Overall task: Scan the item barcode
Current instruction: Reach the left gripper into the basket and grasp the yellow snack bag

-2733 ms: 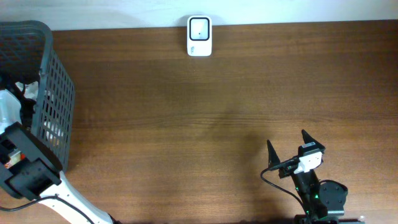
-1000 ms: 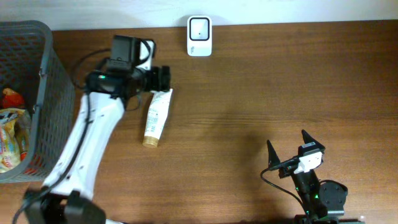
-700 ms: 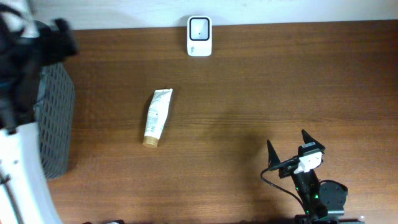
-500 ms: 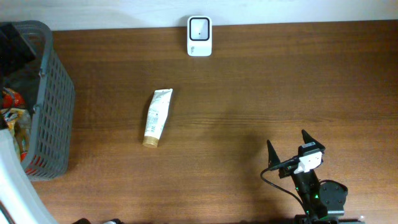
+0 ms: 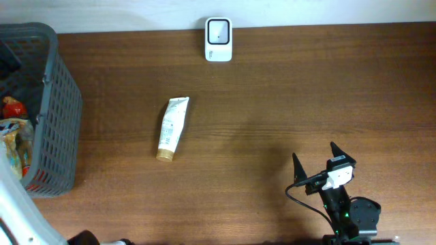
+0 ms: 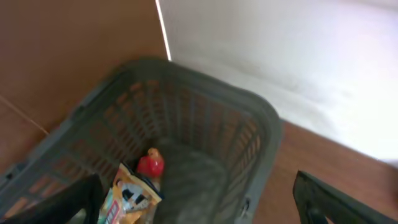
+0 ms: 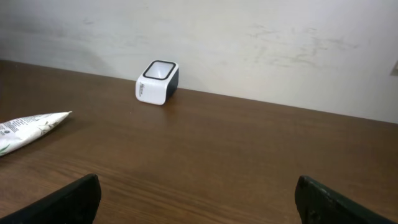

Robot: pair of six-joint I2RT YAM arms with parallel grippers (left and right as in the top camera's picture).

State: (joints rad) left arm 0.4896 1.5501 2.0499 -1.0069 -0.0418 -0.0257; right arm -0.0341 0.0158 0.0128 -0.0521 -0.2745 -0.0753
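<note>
My left gripper is reaching down to the orange snack bag [image 5: 16,139], which lies uncovered under the grey basket's open top [image 5: 30,71]. It should go on going down until its fingers are on both sides of the bag, then close.
The item, a white tube with a gold cap [image 5: 172,128], lies flat on the brown table, left of centre, with nothing touching it. In the right wrist view the tube [image 7: 31,127] shows at the far left. The white barcode scanner [image 5: 219,39] stands at the table's back edge; the right wrist view has the scanner [image 7: 158,82] against the wall. My left gripper [image 6: 199,205] hangs open above the grey basket [image 6: 261,118], empty. Open and empty too, my right gripper [image 5: 314,152] rests near the front right.
The grey basket [image 5: 65,102] stands at the table's left edge. Inside it lie an orange snack bag [image 6: 127,196] and a red-topped item [image 6: 150,165]. My left arm's white link [image 5: 13,211] crosses the front left corner.
My left arm brought the tube out of the basket, left it on the table and swung back left over the basket. The right arm has not moved.
</note>
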